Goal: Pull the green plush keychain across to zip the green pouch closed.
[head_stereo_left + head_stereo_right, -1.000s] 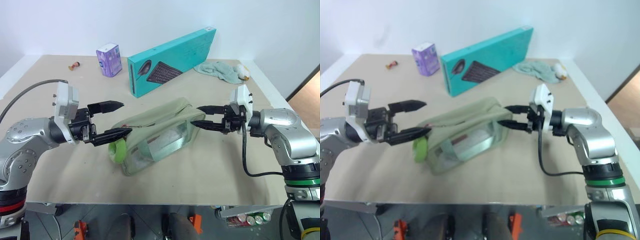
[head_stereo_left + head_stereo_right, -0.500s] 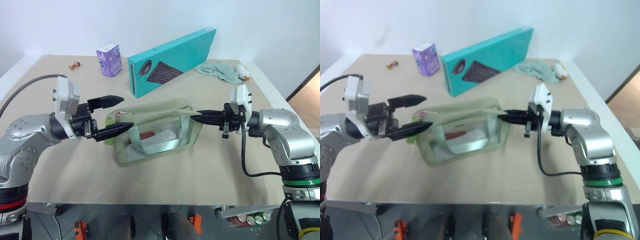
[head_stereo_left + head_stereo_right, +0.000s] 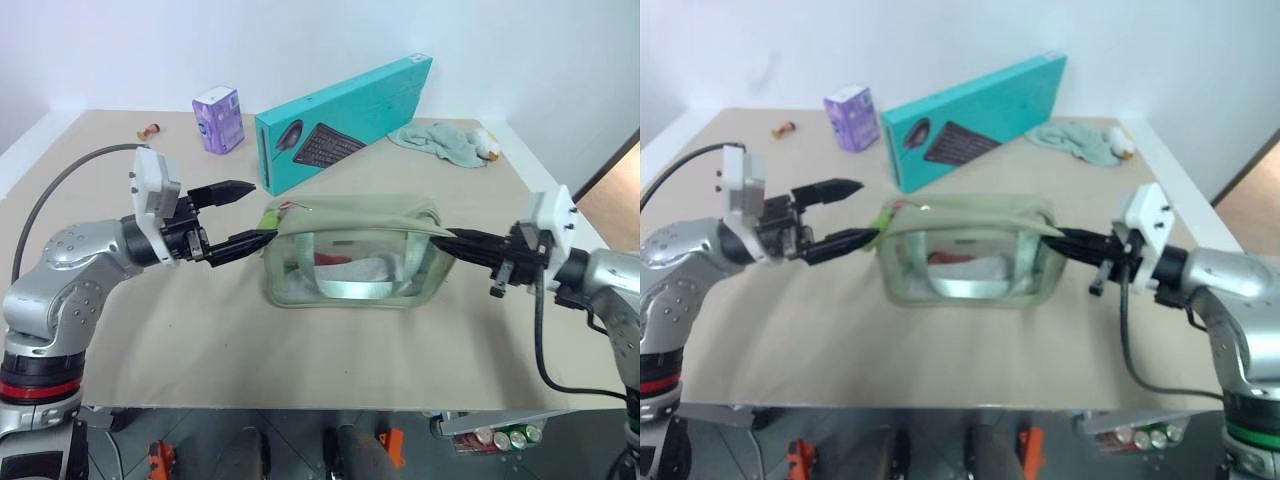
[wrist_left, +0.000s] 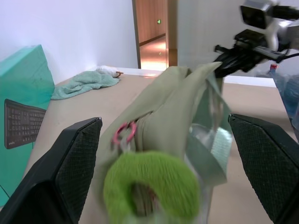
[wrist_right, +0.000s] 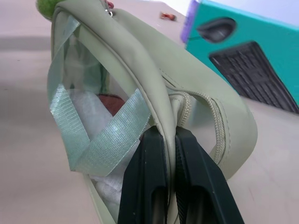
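Observation:
I expect the green plush keychain [image 3: 269, 219] to swing clear of the pouch when I pull it, before the zipper follows, because the keychain hangs from a pink loop [image 3: 292, 206].
The green pouch [image 3: 350, 255] stands upright mid-table, its zipper along the top. The green plush keychain [image 4: 149, 184], a lime fuzzy ring on a pink loop [image 4: 122, 133], hangs at the pouch's left end. My left gripper [image 3: 258, 212] is open at that end, one finger behind and one in front of the keychain, touching nothing. My right gripper [image 5: 166, 133] is shut on the fabric at the pouch's right end [image 3: 445, 238] and holds it taut. Something red and white shows through the clear side panel.
A long teal keyboard box [image 3: 345, 120] leans behind the pouch. A purple carton [image 3: 219, 118] and a small red item [image 3: 150, 129] sit at the back left, and a pale teal cloth [image 3: 440, 140] at the back right. The table's front edge [image 3: 300, 405] is close.
My right gripper shut on the pouch's right end and drew it to the right, so the pouch went from slumped to upright and stretched. My left gripper edged closer to the keychain, still open.

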Controlling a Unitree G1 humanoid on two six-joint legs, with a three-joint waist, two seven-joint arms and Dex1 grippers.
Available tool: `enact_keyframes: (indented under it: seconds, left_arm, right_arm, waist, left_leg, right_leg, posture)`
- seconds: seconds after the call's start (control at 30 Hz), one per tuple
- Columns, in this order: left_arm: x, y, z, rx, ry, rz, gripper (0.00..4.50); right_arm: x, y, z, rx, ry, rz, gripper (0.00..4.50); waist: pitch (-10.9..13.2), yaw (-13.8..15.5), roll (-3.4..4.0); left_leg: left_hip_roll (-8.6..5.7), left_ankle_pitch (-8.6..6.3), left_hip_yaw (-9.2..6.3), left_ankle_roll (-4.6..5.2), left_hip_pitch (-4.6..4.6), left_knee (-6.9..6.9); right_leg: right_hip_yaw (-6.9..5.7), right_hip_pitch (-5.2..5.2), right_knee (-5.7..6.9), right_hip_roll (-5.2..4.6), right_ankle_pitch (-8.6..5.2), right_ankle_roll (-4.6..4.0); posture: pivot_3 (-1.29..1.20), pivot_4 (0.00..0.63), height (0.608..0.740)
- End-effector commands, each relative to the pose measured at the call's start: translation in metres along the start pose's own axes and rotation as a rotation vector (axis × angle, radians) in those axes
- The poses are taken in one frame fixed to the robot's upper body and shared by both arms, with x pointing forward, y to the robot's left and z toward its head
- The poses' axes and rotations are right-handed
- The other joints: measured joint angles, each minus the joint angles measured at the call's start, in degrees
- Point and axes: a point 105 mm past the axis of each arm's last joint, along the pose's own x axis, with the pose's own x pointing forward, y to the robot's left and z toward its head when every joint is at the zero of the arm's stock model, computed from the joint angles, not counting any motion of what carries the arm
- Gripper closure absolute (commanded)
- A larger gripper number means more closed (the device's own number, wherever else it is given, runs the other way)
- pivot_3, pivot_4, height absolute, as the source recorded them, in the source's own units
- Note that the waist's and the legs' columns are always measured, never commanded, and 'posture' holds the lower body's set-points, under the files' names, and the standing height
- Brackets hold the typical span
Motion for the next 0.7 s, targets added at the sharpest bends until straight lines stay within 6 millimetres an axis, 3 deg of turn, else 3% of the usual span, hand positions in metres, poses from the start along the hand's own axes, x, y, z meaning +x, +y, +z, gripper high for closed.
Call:
enact_keyframes:
  seconds: [0.03, 0.23, 0.43, 0.7]
  left_arm:
    - [0.006, -0.001, 0.01, 0.044, -0.022, -0.033, 0.0]
    - [0.007, 0.0, 0.004, 0.033, -0.004, -0.036, 0.0]
    - [-0.003, 0.015, -0.014, -0.019, 0.055, 0.117, 0.0]
    - [-0.003, -0.006, -0.031, -0.084, 0.048, 0.136, 0.0]
  right_arm:
    - [-0.011, 0.002, 0.014, -0.065, -0.021, -0.041, 4.44]
    - [-0.007, 0.001, 0.007, -0.062, -0.023, -0.062, 4.44]
    - [-0.004, 0.002, 0.005, -0.069, -0.033, -0.061, 4.44]
    - [-0.001, 0.006, 0.005, -0.062, -0.039, -0.042, 4.44]
  waist:
    - [0.0, -0.04, 0.0]
    - [0.0, -0.02, 0.0]
    - [0.0, -0.06, 0.0]
    - [0.0, -0.04, -0.01]
  left_leg:
    - [0.0, 0.0, -0.01, 0.0, 0.01, 0.0]
    - [-0.02, 0.0, 0.07, 0.0, 0.04, 0.02]
    - [-0.01, 0.0, 0.05, 0.0, 0.04, 0.02]
    - [0.01, 0.0, 0.04, 0.0, 0.03, 0.02]
  right_leg:
    - [0.0, 0.01, 0.0, 0.0, 0.0, 0.0]
    - [0.06, 0.02, 0.0, -0.01, -0.02, -0.03]
    - [0.06, 0.02, 0.0, 0.01, 0.02, 0.04]
    - [0.14, 0.02, 0.0, -0.02, -0.01, -0.02]
  posture:
    - [0.0, 0.15, 0.74]
    - [0.0, 0.15, 0.74]
    - [0.0, 0.15, 0.74]
    - [0.0, 0.15, 0.74]
